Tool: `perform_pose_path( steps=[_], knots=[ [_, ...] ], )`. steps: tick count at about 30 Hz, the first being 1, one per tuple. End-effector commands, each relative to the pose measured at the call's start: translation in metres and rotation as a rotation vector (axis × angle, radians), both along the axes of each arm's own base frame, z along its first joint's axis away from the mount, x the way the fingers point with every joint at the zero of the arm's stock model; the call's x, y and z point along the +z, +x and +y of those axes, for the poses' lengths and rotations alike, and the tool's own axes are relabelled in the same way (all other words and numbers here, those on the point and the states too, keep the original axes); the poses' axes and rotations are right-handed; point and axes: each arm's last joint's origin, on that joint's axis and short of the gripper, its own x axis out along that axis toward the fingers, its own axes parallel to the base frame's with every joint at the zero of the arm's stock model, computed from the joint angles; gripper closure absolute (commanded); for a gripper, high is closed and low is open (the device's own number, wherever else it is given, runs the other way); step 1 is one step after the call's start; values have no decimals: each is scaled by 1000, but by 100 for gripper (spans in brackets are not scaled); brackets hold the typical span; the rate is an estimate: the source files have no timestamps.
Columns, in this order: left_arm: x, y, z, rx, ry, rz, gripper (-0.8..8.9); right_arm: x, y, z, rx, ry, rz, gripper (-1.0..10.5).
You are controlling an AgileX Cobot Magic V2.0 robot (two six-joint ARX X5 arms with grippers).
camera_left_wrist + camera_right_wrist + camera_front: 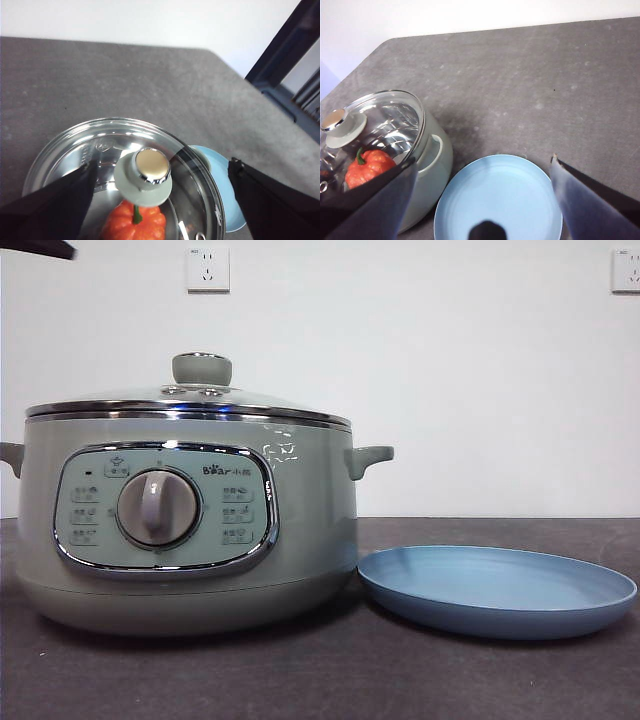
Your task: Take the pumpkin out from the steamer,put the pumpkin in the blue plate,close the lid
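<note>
The orange pumpkin (pixel 369 169) is upright with its green stem (pixel 360 156) pointing up, so it will keep standing when I put it in the blue plate.
The sage-green steamer (pixel 190 530) stands at the left of the table with the glass lid (pixel 200 390) closed on it. The orange pumpkin (pixel 134 225) lies inside, seen through the glass; it also shows in the right wrist view (pixel 369 167). The blue plate (pixel 497 590) lies empty to the steamer's right. My left gripper (pixel 160 200) hangs open above the lid's knob (pixel 149 172), well clear of it. My right gripper (pixel 480 200) hangs open above the blue plate (pixel 500 200). In the front view only a black tip (pixel 38 248) shows at the top left corner.
The dark grey table (pixel 400 680) stretches around the steamer and plate. Two wall sockets (pixel 208 270) sit on the white wall behind. A dark blue frame (pixel 290 65) stands beyond the table's far edge in the left wrist view.
</note>
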Motion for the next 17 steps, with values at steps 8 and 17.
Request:
perform_pose_path(
  steps=[8, 17],
  knots=[
    [1, 43, -57, -17, 286, 40, 373, 1, 0, 0, 0, 7, 4, 505],
    [-34, 68, -87, -53, 404, 133, 373, 1, 0, 0, -1, 6, 5, 506]
  ],
)
